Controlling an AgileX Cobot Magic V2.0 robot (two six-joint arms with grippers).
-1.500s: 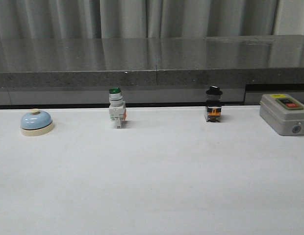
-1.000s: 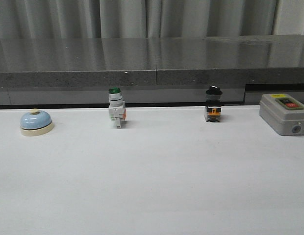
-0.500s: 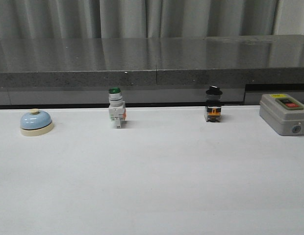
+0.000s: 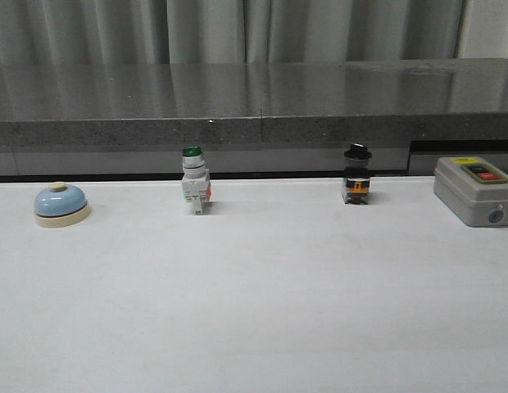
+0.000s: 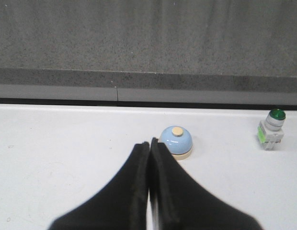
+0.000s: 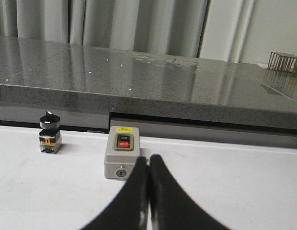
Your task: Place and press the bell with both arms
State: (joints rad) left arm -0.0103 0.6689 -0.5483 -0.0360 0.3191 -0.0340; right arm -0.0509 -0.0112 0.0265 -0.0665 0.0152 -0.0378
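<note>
I should go on moving my left gripper toward the dome (image 4: 61,200), open its shut fingers on the way until they are on both sides of the dome, and then close them, because the bell (image 4: 62,214) is standing upright, clear of the green-capped switch.
The bell (image 4: 61,204), light-blue dome on a cream base with a cream button, stands at the far left of the white table. It also shows in the left wrist view (image 5: 176,141), just beyond and a little to the side of my left gripper (image 5: 148,143), which is shut and empty. My right gripper (image 6: 148,157) is shut and empty, with its tips in front of the grey box. Neither arm shows in the front view.
A green-capped white switch (image 4: 193,181) (image 5: 271,129) stands at centre left. A black-capped switch (image 4: 356,175) (image 6: 49,133) stands at centre right. A grey box with red and green buttons (image 4: 475,191) (image 6: 121,153) sits at the far right. A dark stone ledge (image 4: 254,106) runs behind.
</note>
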